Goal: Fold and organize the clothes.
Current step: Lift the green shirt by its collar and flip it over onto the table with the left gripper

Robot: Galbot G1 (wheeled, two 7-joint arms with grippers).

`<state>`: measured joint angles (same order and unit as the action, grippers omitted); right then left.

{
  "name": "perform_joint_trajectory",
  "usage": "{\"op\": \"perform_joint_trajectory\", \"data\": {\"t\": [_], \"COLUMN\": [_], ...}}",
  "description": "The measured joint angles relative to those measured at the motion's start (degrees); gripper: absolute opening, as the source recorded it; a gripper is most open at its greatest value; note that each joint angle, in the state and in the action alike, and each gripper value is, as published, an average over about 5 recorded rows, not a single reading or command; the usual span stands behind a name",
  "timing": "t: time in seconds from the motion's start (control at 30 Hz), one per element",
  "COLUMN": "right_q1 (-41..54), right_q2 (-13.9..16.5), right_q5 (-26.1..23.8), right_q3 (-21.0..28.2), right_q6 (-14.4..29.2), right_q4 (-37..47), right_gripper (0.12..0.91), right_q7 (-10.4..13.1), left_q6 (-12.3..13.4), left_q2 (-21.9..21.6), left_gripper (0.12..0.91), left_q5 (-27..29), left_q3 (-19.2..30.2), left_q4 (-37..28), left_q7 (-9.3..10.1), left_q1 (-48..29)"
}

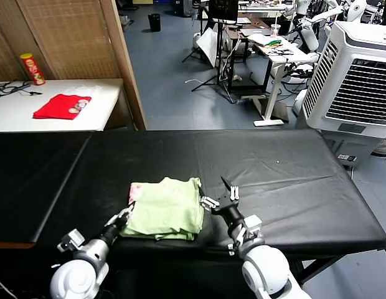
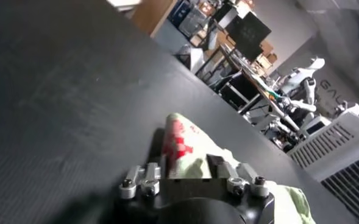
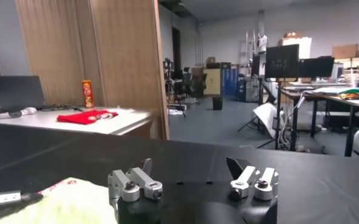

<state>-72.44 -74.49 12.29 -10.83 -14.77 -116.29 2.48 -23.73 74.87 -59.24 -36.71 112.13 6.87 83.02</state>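
The folded shirt's plain side is facing up, and its floral front is tucked underneath. Next, my left gripper lifts the shirt's red-pink floral patch and flips the shirt over.
The pale yellow-green shirt lies folded on the black table near its front edge, with a red-pink floral patch showing at its left side. My left gripper is at the shirt's left edge, half closed and still closing, with the fabric and the red print lying between its fingers. My right gripper is open and empty just right of the shirt, low over the table. In the right wrist view its fingers stand wide apart, and the shirt's edge shows to one side.
A white side table at the back left holds a small red cloth and a red-and-yellow can. A wooden partition stands behind it. A white air cooler stands at the back right.
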Motion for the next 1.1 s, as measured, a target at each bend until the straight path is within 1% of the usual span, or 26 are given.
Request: {"op": "perform_joint_trajectory", "data": {"t": [0.07,0.1,0.23,0.4,0.5,0.6,0.77,0.9,1.0,1.1], "right_q1": [-0.18,-0.29,-1.08,-2.69,-3.48,-3.89,-4.06,-3.99,-4.07,-4.4], "right_q2": [-0.17,-0.26,-0.77,-1.75,-2.04,-2.16,-2.25,-2.41,-2.53,-2.61], "right_q5": [-0.39,-0.73,-3.01,-5.41,-5.77,-5.78,-5.78,-5.78,-5.78,-5.86], "right_q3": [-0.16,-0.29,-1.17,-3.06,-4.13,-5.09,-5.83,-5.8,-5.66,-5.54], "right_q6": [0.04,0.09,-0.01,-0.63,-0.83,-0.87,-0.94,-0.95,-0.97,-0.98], "right_q4": [-0.11,-0.16,-0.28,-0.32,-0.44,-0.48,-0.27,-0.13,-0.06,0.04], "right_gripper": [0.798,0.798,0.798,0.798,0.798,0.798,0.798,0.798,0.798,0.798], "right_q7": [0.02,0.02,0.25,0.44,0.47,0.52,0.56,0.55,0.52,0.47], "left_q6": [0.14,0.29,1.23,2.28,2.62,2.75,2.63,2.79,2.72,1.87], "left_q2": [-0.11,-0.2,-0.94,-3.91,-7.24,-11.41,-19.68,-25.59,-28.03,-28.37], "left_gripper": [0.172,0.146,0.144,0.142,0.142,0.142,0.142,0.142,0.142,0.142], "left_q5": [0.95,1.75,7.1,19.46,26.61,32.22,38.13,42.43,45.2,45.99], "left_q3": [-0.01,0.01,0.01,-1.0,-2.21,-4.12,-9.35,-14.18,-16.62,-16.84], "left_q4": [0.09,0.23,1.1,1.1,0.52,-0.04,-0.66,0.34,2.1,4.73], "left_q7": [-0.01,-0.04,-0.71,-1.76,-2.15,-2.72,-2.89,-2.8,-2.59,-2.01], "left_q1": [-0.08,-0.12,-0.44,-1.3,-1.17,-0.5,0.89,2.39,3.59,4.45]}}
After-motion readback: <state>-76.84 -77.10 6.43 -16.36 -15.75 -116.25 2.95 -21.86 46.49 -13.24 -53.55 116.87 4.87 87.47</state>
